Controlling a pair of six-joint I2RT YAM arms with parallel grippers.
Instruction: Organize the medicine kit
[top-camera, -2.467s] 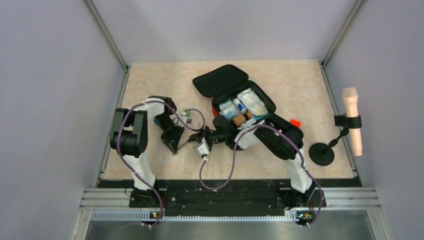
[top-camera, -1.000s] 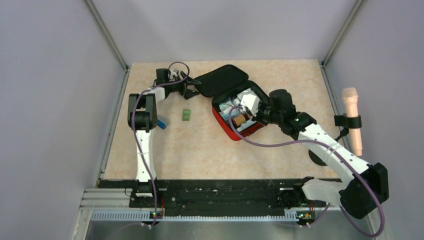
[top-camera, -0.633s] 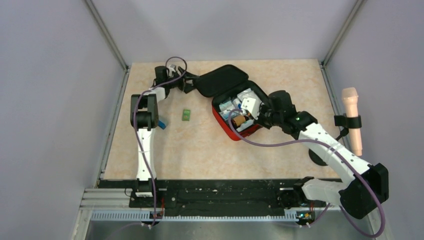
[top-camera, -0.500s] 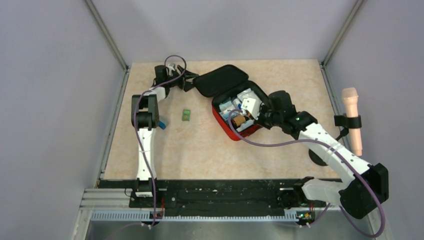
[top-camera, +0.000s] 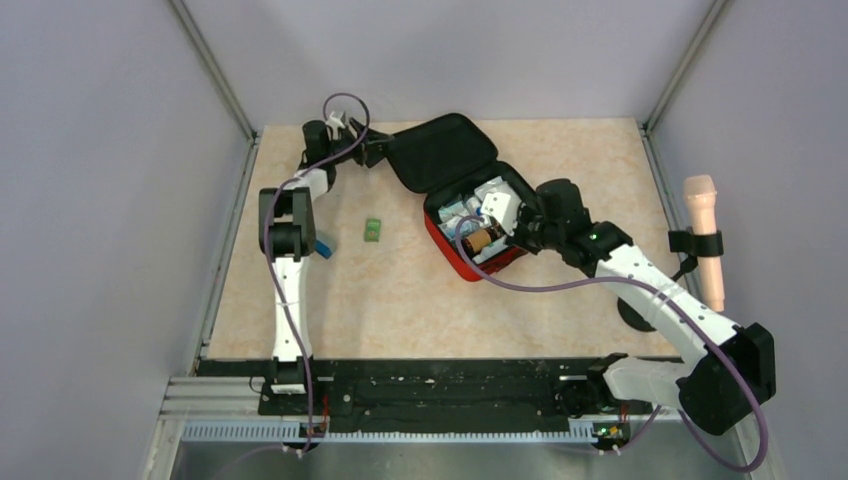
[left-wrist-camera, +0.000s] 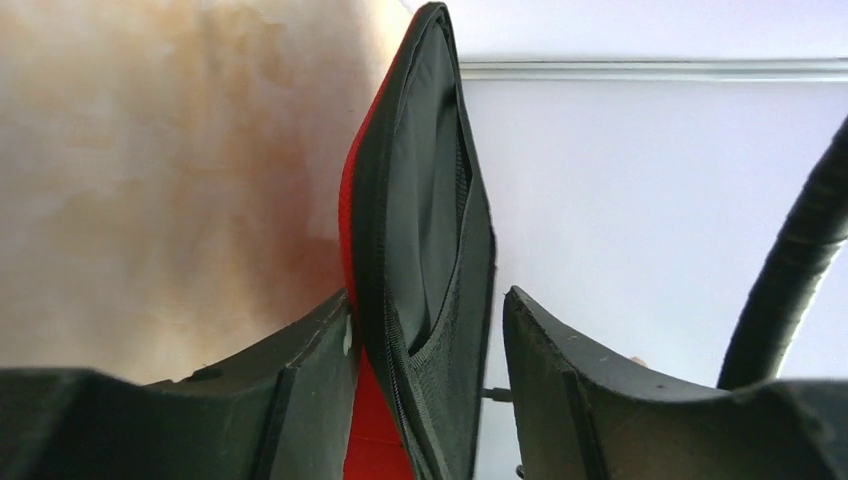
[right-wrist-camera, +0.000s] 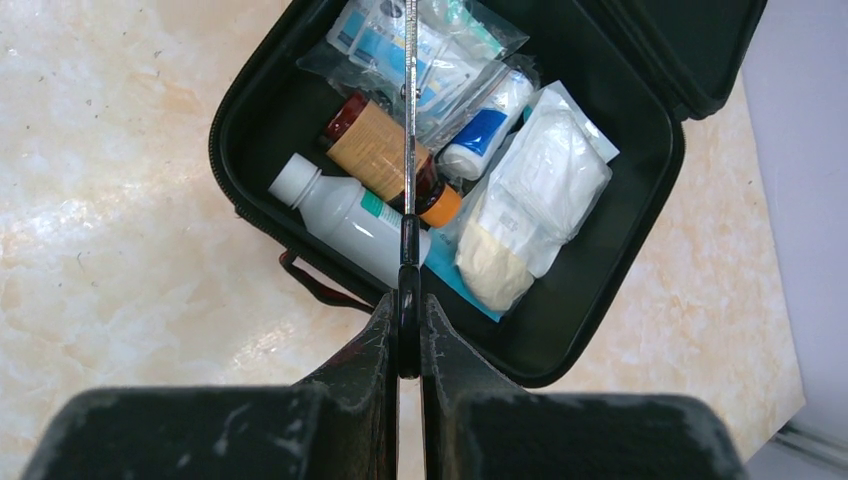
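My right gripper should move down to the medicine kit (top-camera: 474, 218) at its near rim (top-camera: 505, 258) and turn the kit square before closing it, because the kit lies crooked to the table's front edge.
The medicine kit (top-camera: 450, 250), a red soft case with black lining, lies open at the back of the table, its lid (top-camera: 440, 150) raised. My left gripper (top-camera: 378, 150) straddles the lid's free edge (left-wrist-camera: 425, 200). One finger (left-wrist-camera: 310, 360) touches the red outside, and a gap shows at the other finger, so the left gripper (left-wrist-camera: 428, 310) is open. My right gripper (right-wrist-camera: 408, 320) hovers over the case's near rim (right-wrist-camera: 640, 250). It is shut on a thin metal tool (right-wrist-camera: 410, 150) with a black loop handle, seen edge-on, probably scissors. Bottles (right-wrist-camera: 385, 155) and gauze packs (right-wrist-camera: 540, 190) fill the case.
A small green packet (top-camera: 373, 230) lies on the table left of the case. A small blue box (top-camera: 322, 247) sits beside the left arm. A pink cylinder on a black stand (top-camera: 702, 240) is at the right edge. Walls enclose the table on three sides.
The left gripper has opened around the lid's edge and risen, tilting the lid up off the table. The right arm and its tool have risen and moved over the case.
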